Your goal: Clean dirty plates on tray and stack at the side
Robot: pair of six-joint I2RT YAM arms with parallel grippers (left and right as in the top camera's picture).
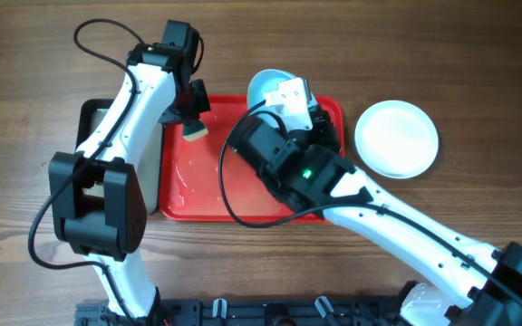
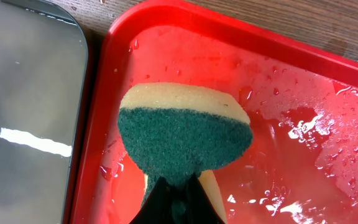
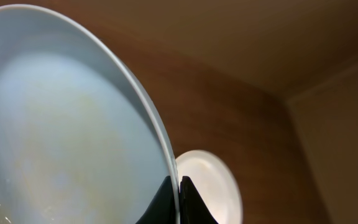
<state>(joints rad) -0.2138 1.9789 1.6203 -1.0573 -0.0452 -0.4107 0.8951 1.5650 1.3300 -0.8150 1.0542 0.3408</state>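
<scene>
My right gripper should lower the pale turquoise plate it is holding to the red tray for the sponge before I stack it, because the plate has yellowish smears on it.
The red tray lies mid-table, wet; it also shows in the left wrist view. My right gripper is shut on the rim of a pale turquoise plate, held tilted on edge over the tray's far side. In the right wrist view the gripper pinches that plate, which bears faint yellowish smears. A white plate lies on the table right of the tray, also in the right wrist view. My left gripper is shut on a green-and-yellow sponge over the tray's far left corner.
A black tray with a glossy grey floor lies against the red tray's left side, seen in the left wrist view. Water drops lie on the red tray. The right arm crosses the tray's near right corner.
</scene>
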